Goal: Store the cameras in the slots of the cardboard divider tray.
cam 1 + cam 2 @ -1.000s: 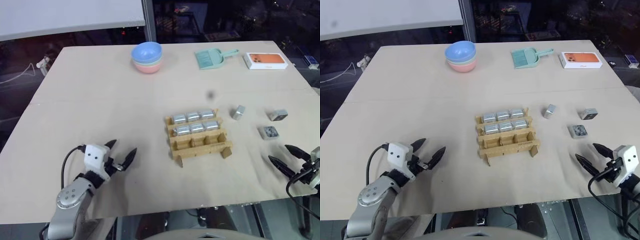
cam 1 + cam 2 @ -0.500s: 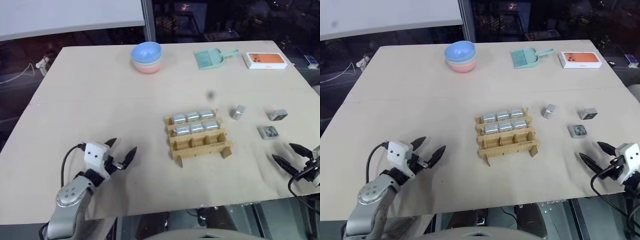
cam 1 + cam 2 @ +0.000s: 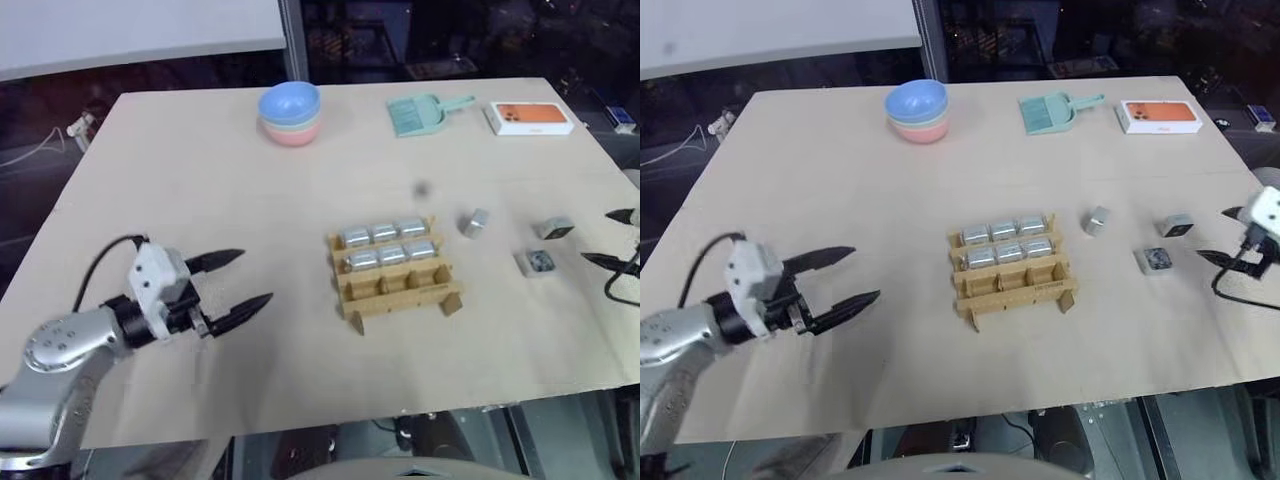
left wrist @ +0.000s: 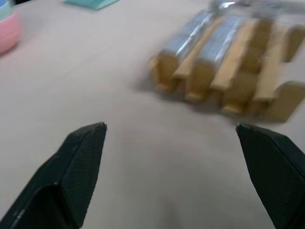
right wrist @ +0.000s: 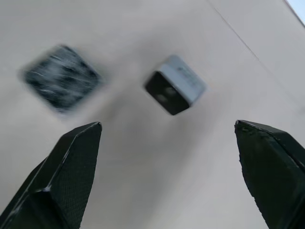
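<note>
The robot's right gripper keeps going down over the boxy camera and closes on its sides, as there is an open gap (image 3: 546,245) between the boxy camera (image 3: 555,228) and the dark-faced camera.
The cardboard divider tray (image 3: 404,296) sits mid-table. Silver-grey cameras (image 3: 385,234) fill its back and middle rows; the front row is empty. Three loose cameras lie to its right: one (image 3: 475,222) close by, one (image 3: 556,229) farther right, and one (image 3: 537,263) lying dark face up. My right gripper (image 3: 598,236) hovers open just right of those two, which show in the right wrist view as a boxy camera (image 5: 174,85) between its fingers and a dark-faced camera (image 5: 62,85) beyond the left finger's tip. My left gripper (image 3: 255,277) hangs open and empty left of the tray (image 4: 228,62), pointing toward it.
Stacked blue, green and pink bowls (image 3: 292,112) stand at the back. A teal dustpan (image 3: 420,115) and a white-and-orange phone box (image 3: 530,118) lie at the back right. Bare tabletop lies between my left gripper and the tray.
Both arms have lifted off the table's near edge. The left gripper rose and turned toward the tray. The right gripper moved up and away to beside the loose cameras.
</note>
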`<action>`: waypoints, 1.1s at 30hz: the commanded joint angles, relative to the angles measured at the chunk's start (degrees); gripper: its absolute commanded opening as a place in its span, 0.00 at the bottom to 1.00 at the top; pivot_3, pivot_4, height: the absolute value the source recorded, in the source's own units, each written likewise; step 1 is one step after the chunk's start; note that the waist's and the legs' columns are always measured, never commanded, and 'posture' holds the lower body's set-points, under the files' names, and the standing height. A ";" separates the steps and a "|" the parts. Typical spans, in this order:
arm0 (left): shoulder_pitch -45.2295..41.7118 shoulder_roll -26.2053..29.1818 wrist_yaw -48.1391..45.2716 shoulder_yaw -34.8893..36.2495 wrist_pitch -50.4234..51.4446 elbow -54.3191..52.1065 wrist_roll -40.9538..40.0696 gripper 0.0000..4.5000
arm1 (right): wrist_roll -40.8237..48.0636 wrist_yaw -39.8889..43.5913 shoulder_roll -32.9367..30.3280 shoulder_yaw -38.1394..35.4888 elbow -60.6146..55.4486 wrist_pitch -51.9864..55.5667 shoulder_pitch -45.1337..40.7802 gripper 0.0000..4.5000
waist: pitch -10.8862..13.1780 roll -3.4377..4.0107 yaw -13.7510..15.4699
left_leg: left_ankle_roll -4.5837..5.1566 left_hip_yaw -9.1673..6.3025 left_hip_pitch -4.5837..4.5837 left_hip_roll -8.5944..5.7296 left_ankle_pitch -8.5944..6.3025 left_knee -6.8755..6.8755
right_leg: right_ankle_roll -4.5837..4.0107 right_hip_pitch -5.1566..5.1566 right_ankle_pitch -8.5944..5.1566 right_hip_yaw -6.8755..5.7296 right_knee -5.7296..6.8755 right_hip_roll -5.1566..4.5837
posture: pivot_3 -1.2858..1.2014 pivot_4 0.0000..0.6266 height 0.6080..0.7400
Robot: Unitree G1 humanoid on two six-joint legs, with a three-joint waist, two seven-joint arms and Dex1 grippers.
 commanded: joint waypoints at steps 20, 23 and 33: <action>4.47 -3.69 5.10 2.77 2.41 -9.05 -1.81 1.00 | -29.31 -8.56 8.58 23.37 22.65 -11.40 -31.23 0.99 | 0.22 -0.04 -0.27 | -0.03 0.49 -0.10 -0.04 0.02 -0.03 | -0.24 -0.18 0.15 0.28 0.04 -0.03 | 0.52 0.24 1.00; 5.19 -3.90 5.06 3.19 2.23 -9.30 -1.65 1.00 | -29.89 -8.75 8.93 23.68 23.09 -11.12 -31.59 0.99 | 0.22 -0.04 -0.29 | -0.03 0.50 -0.10 -0.04 0.02 -0.03 | -0.24 -0.18 0.15 0.29 0.04 -0.03 | 0.52 0.24 1.00; 7.32 -4.10 4.37 4.06 0.98 -8.79 0.14 1.00 | -31.08 -10.33 9.96 24.32 23.44 -11.38 -31.60 0.79 | 0.22 -0.04 -1.27 | -0.03 0.51 -0.07 -0.03 0.02 -0.02 | -0.24 -0.18 0.16 0.30 0.09 -0.03 | 0.52 0.24 1.00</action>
